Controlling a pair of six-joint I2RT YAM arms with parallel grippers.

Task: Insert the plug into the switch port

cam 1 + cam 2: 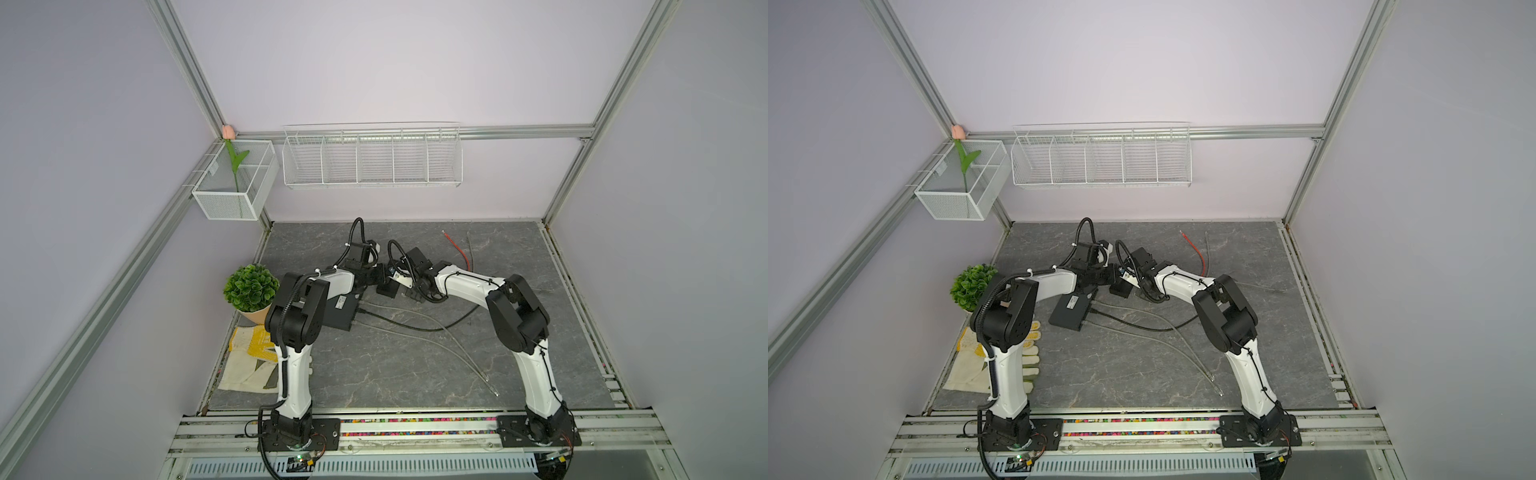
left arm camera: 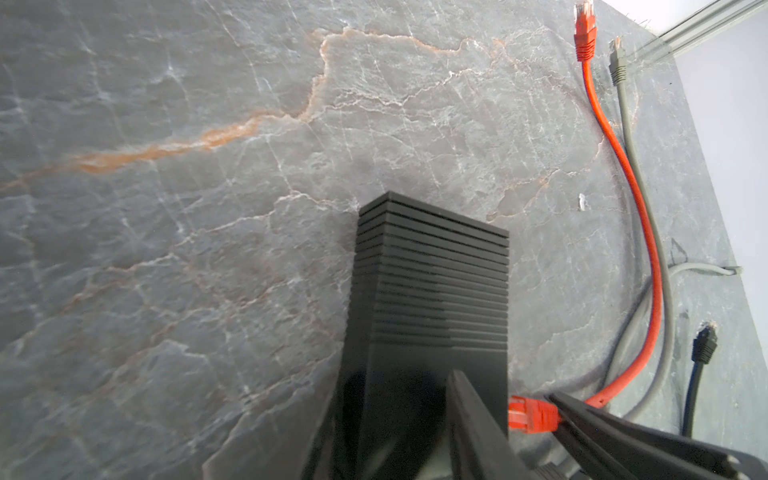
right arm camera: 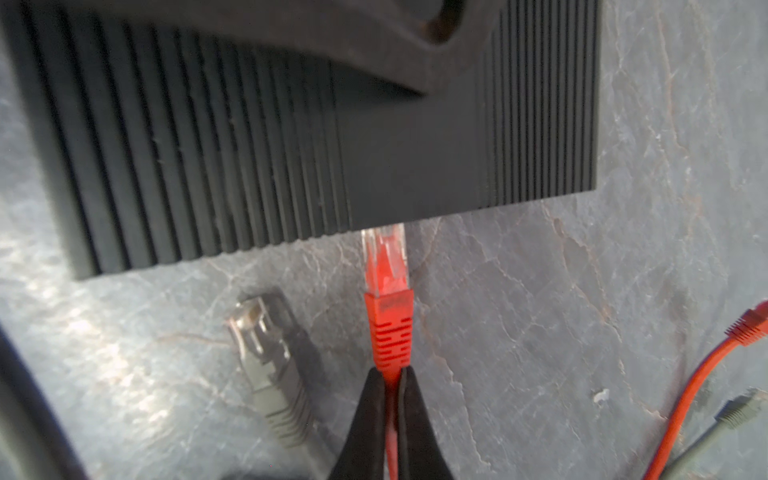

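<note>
The switch's near edge runs at a slant across the red plug's clear tip (image 3: 385, 249). So next my right gripper pulls the plug (image 3: 390, 332) back and lines it up again before pushing it in.
The switch (image 2: 432, 270) is a small black ribbed box, and my left gripper (image 2: 405, 382) is shut on it. In both top views it sits mid-table between the two wrists (image 1: 386, 289) (image 1: 1121, 289). In the right wrist view one left finger (image 3: 374, 50) lies across the switch (image 3: 291, 145). My right gripper (image 3: 390, 374) is shut on the red cable just behind the red plug (image 3: 388, 299). The plug points straight at the switch, and its clear tip touches the switch's near edge. The port itself is hidden. In the left wrist view the plug (image 2: 532, 413) shows at the switch's side.
A loose grey plug (image 3: 270, 361) lies on the slate table beside the red one. The red cable's other end (image 2: 585, 33), a grey plug (image 2: 618, 62) and a black plug (image 2: 704, 343) lie nearby. A larger black box (image 1: 340, 309) with cables, a potted plant (image 1: 251, 289) and gloves (image 1: 249, 361) sit on the left.
</note>
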